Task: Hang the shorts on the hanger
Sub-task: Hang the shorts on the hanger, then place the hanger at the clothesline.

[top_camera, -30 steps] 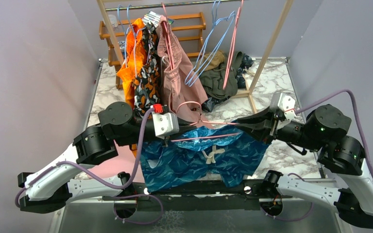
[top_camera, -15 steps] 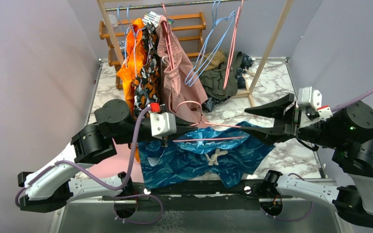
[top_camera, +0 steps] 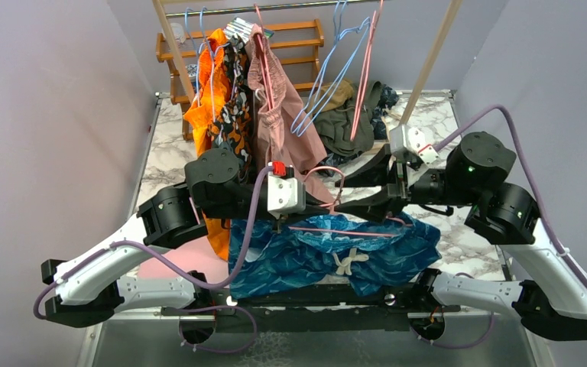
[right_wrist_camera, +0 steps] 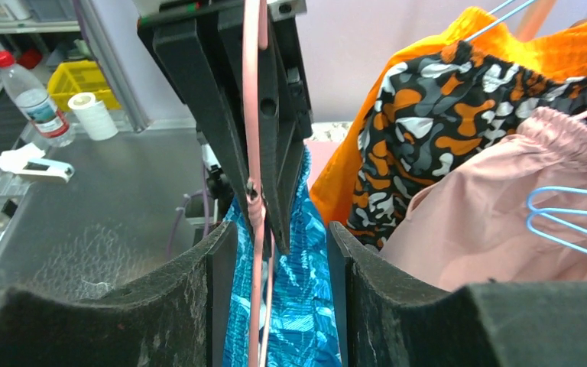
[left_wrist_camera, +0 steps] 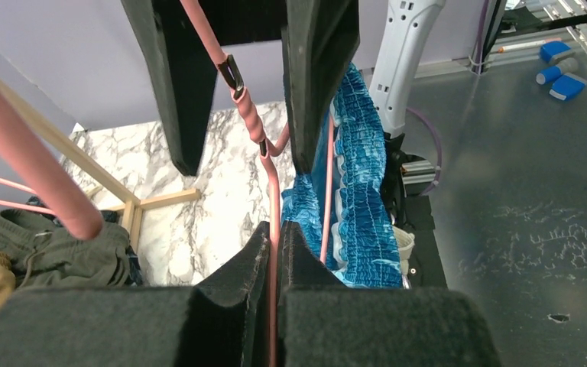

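Observation:
The robot's left gripper alone is holding the pink hanger's wire (left_wrist_camera: pixel 274 189), so the right gripper should close on the hanger's neck (left_wrist_camera: pixel 249 116) before the left gripper opens and moves away.
The teal-blue leaf-print shorts (top_camera: pixel 329 258) hang low over the near table edge, white drawstring to the front, with the pink hanger's bar (top_camera: pixel 340 232) lying across their waist. My left gripper (top_camera: pixel 319 202) is shut on the hanger's wire (left_wrist_camera: pixel 274 191) just below the neck. My right gripper (top_camera: pixel 345 196) faces it, open, its fingers (left_wrist_camera: pixel 321 76) on either side of the hanger neck without touching. In the right wrist view the hanger wire (right_wrist_camera: pixel 256 252) and the shorts (right_wrist_camera: pixel 298 306) run between the open right gripper (right_wrist_camera: pixel 281 229).
Behind, a wooden rack (top_camera: pixel 428 69) carries orange-black shorts (top_camera: pixel 218 115), dusty-pink shorts (top_camera: pixel 279 130) and light blue hangers (top_camera: pixel 329 84). An olive clothes pile (top_camera: pixel 348 126) lies on the marble table (top_camera: pixel 164 153). Purple walls close both sides.
The right gripper opened, swung out to the right, then came back to the hanger neck. The left arm carried the hanger and shorts to the right and a little nearer to the bases.

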`<state>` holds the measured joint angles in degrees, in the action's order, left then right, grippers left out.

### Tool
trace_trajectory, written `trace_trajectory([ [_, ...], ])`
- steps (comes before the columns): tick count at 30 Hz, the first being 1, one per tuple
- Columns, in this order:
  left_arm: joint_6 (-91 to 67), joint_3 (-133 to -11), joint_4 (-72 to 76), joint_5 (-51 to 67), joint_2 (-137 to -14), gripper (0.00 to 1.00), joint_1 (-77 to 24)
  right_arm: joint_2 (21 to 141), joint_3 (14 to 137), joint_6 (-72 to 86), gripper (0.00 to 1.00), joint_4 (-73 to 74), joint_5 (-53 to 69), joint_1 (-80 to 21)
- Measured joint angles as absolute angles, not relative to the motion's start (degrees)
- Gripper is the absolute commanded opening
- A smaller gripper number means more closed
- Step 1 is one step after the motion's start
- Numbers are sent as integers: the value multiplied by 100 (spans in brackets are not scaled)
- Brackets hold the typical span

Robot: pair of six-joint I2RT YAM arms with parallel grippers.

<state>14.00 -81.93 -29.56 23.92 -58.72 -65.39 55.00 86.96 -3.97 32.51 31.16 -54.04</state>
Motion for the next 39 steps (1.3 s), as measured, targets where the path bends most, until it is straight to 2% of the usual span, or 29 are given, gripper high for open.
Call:
trace_trajectory([
  [11, 1422, -8320, -2950, 2399, -5863, 0, -6532, 5522, 8488, -279, 2, 3262, 3343, -5406],
  [12, 1422, -8320, -2950, 2392, -5861, 0, -6530, 5522, 8486, -268, 1, 3260, 3365, -5406],
  [13, 1420, -8320, -2947, 2390, -5861, 6, -6530, 5522, 8482, -255, 1, 3258, 3371, -5404],
  [17, 1426, -8318, -2934, 2375, -5837, 49, -6532, 5485, 8401, -244, 1, 3179, 3361, -5404],
  [19, 1378, -8305, -2880, 2359, -5774, 60, -6532, 5437, 8302, -239, 1, 3162, 3284, -5404],
  [20, 1365, -8267, -2834, 2329, -5699, 63, -6532, 5408, 8246, -239, 1, 3140, 3212, -5404],
  [29, 1173, -7854, -2676, 1903, -4836, 67, -6534, 5240, 8152, -320, 1, 3030, 2467, -5404],
  [31, 1135, -7852, -2617, 1774, -4713, 67, -6532, 5629, 9131, -403, 1, 3382, 2305, -5404],
  [32, 1129, -7889, -2547, 1739, -4598, 67, -6534, 5655, 9207, -410, 1, 3374, 2294, -5404],
  [36, 1096, -8359, -2303, 1675, -4427, 69, -6534, 6278, 11498, -373, 1, 3511, 2578, -5398],
  [39, 1092, -8774, -1905, 1669, -4281, 70, -6534, 6130, 12038, -340, 1, 3258, 2799, -5400],
])
